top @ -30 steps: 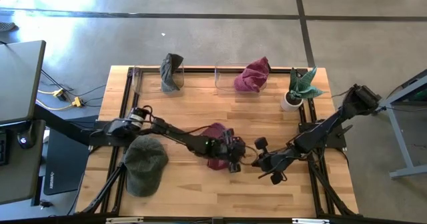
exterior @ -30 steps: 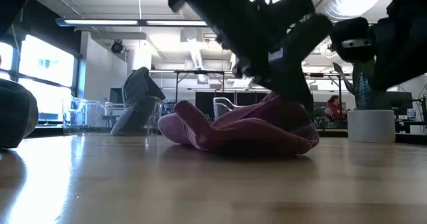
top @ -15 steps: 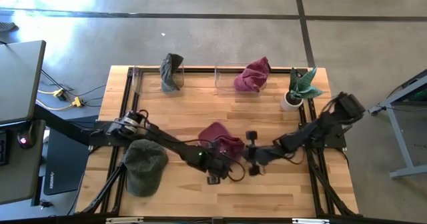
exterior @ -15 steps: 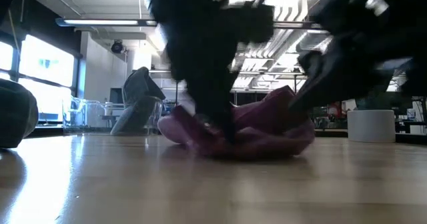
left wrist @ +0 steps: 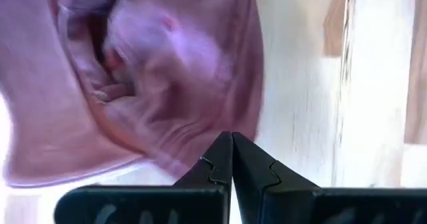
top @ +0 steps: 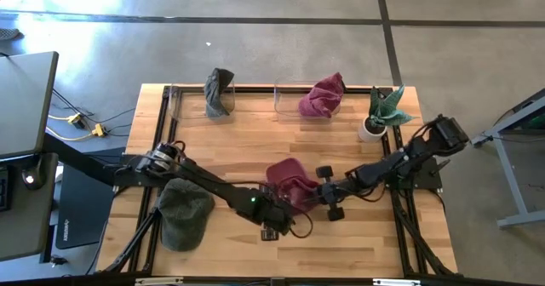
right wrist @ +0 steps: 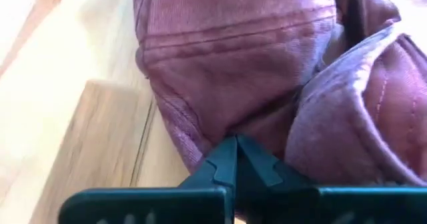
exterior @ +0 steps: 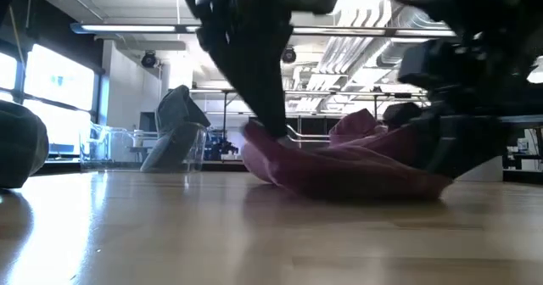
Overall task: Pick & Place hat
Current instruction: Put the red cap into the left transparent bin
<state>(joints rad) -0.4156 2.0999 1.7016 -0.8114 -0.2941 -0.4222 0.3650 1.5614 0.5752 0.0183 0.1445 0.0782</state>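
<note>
The low side of the maroon hat's top [right wrist: 230, 123] is merely touched by my right gripper's closed fingers, so the fingers should open, move back and go on both sides of the hat's outer edge [right wrist: 176, 132].
A maroon hat [top: 288, 180] lies crumpled in the middle of the wooden table; in the low view the hat [exterior: 348, 168] spreads flat on the boards with its one edge raised. My left gripper [top: 286, 204] is shut at the hat's near side, slanting down. My right gripper [top: 314, 192] is shut at the hat's right side. In both wrist views the shut tips, left [left wrist: 231, 137] and right [right wrist: 235, 140], meet the cloth. My left gripper touches the hat's near edge [left wrist: 200, 141] with its shut fingertips, slanting down from the near side. Whether any cloth is caught between the fingers I cannot tell. My right gripper touches the low edge of the hat's crown [right wrist: 200, 134] with its shut fingertips, slanting down from the table's right. No cloth shows between its fingers.
An olive-green hat [top: 186, 209] lies near the left edge. At the far edge, two clear bins hold a grey hat [top: 219, 92] and another maroon hat [top: 324, 96]. A potted plant [top: 376, 116] stands at the far right. Bare wood lies along the near edge.
My left gripper has swung from over the hat toward the table's near edge and tipped steeply down. My right gripper has come down and leftward to the hat. The hat has slid a little toward the right and spread flatter, its left edge now raised.
</note>
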